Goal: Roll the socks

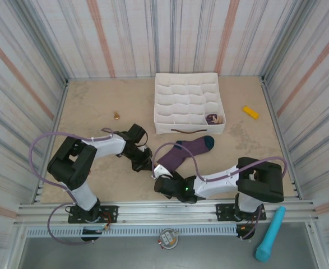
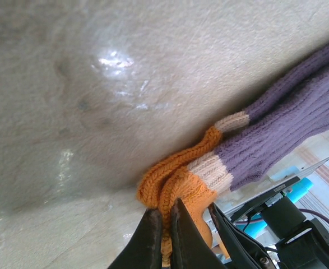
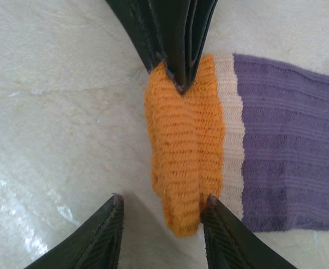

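I should hold the cuff's near edge [image 3: 182, 220] with my right gripper while my left gripper opens and grips the cuff again, because my left gripper pinches just the orange cuff's far edge [image 3: 157, 78].
The socks [image 1: 188, 149] lie stacked on the table in front of the tray, purple with a teal end far right and orange cuffs near the arms. In the left wrist view my left gripper [image 2: 165, 212] is shut on a fold of the orange cuff [image 2: 178, 182], pinching it up off the table. In the right wrist view my right gripper [image 3: 163, 199] stands open around the same orange cuff [image 3: 181, 151]; its right finger touches the cuff's edge and its left finger stands apart from it. The left gripper's dark fingers [image 3: 175, 39] come in from the opposite side.
A white compartmented tray [image 1: 163, 126] stands at the back middle, with a rolled purple item [image 1: 213, 118] in a front compartment. A yellow block [image 1: 250, 112] lies back right and a small brass piece [image 1: 116, 116] back left. Striped walls enclose the table.
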